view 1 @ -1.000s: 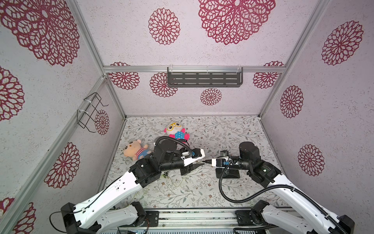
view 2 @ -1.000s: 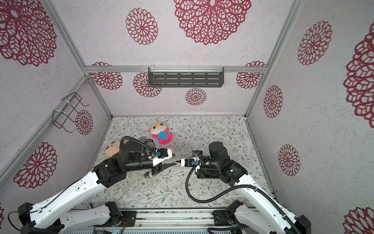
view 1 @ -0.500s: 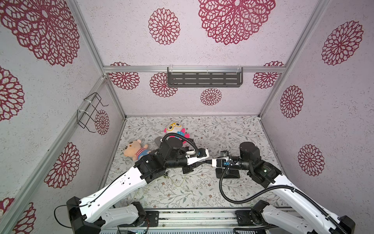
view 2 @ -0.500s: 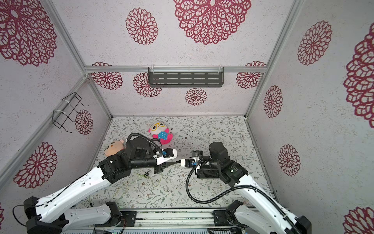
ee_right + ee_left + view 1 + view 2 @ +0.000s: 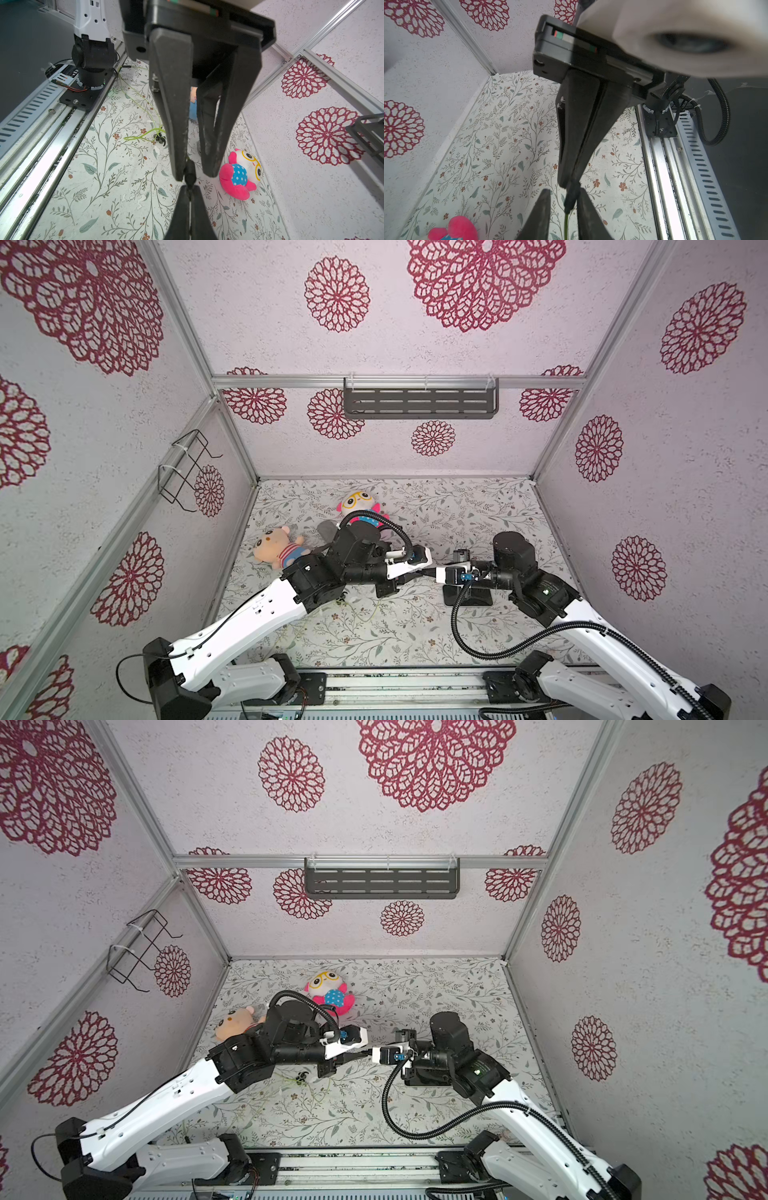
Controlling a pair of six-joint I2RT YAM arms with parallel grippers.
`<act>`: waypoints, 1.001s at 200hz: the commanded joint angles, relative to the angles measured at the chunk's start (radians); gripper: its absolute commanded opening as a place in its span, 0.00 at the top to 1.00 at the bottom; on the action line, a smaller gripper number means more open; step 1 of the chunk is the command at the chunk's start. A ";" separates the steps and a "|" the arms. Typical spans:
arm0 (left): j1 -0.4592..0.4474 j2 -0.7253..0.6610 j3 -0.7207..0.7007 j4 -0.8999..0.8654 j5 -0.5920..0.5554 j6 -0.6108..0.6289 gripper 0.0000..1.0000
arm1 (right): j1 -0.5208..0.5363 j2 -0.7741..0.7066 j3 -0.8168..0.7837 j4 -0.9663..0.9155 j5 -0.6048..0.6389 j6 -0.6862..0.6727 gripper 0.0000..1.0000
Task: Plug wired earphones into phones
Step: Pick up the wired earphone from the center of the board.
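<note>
The phone (image 5: 468,597) is closest to my right gripper, which is holding the plug. My left gripper should take the plug (image 5: 190,172) first, and then my right gripper should pick up the phone.
My right gripper (image 5: 190,187) is shut on the earphones' small dark plug (image 5: 190,173), held in the air above the table. My left gripper (image 5: 565,192) meets it tip to tip, open, with the plug (image 5: 572,197) between its fingers, against one finger and clear of the other. The pale yellow-green cable (image 5: 566,224) hangs from the plug and trails over the table to the black earbuds (image 5: 160,139). In both top views the grippers meet mid-table (image 5: 432,571). A black phone (image 5: 467,597) stand sits under the right arm, partly hidden.
A pink owl plush (image 5: 360,506) and a bear plush (image 5: 276,549) lie at the back left, with a grey pouch (image 5: 326,528) between them. A dark shelf (image 5: 419,402) hangs on the back wall, a wire rack (image 5: 185,468) on the left wall. Rails (image 5: 399,682) line the front edge.
The left arm has moved right up to the right gripper's tip, and its jaws have narrowed around the plug. The right arm has stayed still.
</note>
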 commanded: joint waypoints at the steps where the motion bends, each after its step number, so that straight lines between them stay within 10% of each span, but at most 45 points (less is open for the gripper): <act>1: -0.008 0.002 0.019 0.013 0.029 0.000 0.76 | 0.009 -0.019 0.028 0.012 -0.012 0.013 1.00; 136: -0.010 -0.008 0.006 0.025 0.063 -0.018 0.95 | 0.013 -0.015 0.035 -0.014 0.012 0.017 1.00; 179: 0.026 0.042 -0.048 0.185 -0.029 -0.267 1.00 | 0.015 -0.060 0.021 -0.139 0.177 0.080 0.07; 200: 0.142 0.109 -0.045 0.237 0.053 -0.504 1.00 | 0.012 -0.088 -0.011 -0.192 0.329 0.063 0.01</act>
